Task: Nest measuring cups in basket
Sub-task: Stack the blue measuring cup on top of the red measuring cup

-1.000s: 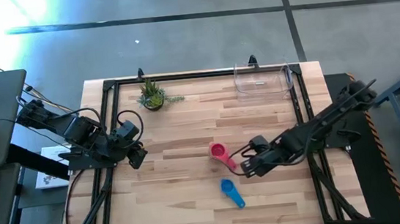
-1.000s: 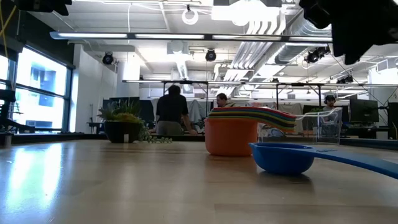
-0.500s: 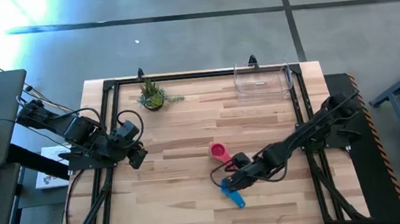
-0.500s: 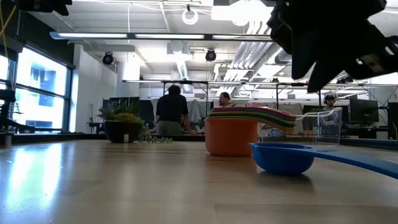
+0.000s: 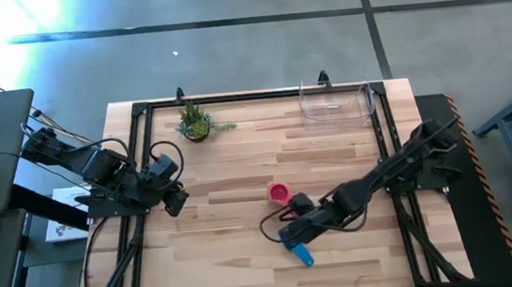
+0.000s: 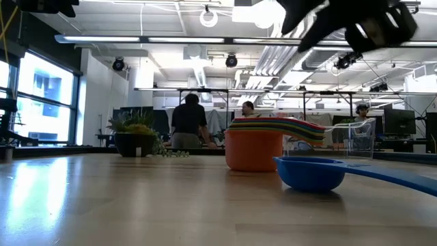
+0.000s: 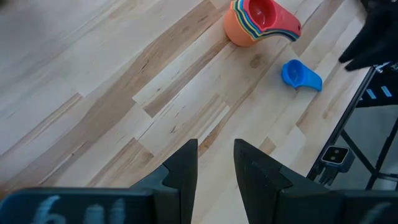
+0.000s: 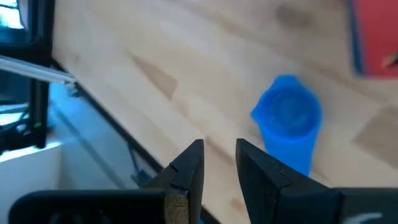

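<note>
The fingers of my right gripper are hanging past the blue cup's spout side [image 8: 258, 114], so next I move them across and pinch the blue cup's rim [image 8: 315, 134] close to its handle, facing the stack.
A nested stack of measuring cups [image 5: 280, 194], orange outermost with a red-pink one on top, stands on its base mid-table [image 6: 254, 147]. A single blue cup [image 5: 300, 252] lies nearer the near edge, bowl on the wood [image 6: 311, 172], handle flat. My right gripper [image 5: 287, 238] hovers just above and left of the blue cup [image 8: 287, 115]; its fingers [image 8: 219, 149] are a narrow gap apart and hold nothing. The clear basket [image 5: 335, 101] sits at the far right corner. My left gripper [image 5: 175, 200] waits at the left side, narrowly open [image 7: 216, 146].
A small potted plant [image 5: 195, 123] stands near the far left corner. A black frame [image 5: 136, 174] runs along the table's edges. Bare wood lies between the stack and the basket. In the low view, people stand in the room behind the table.
My right gripper has travelled from the right of the cup stack toward the table's left and slightly toward the near edge, ending over the blue cup. The stack and the blue cup have stayed where they were.
</note>
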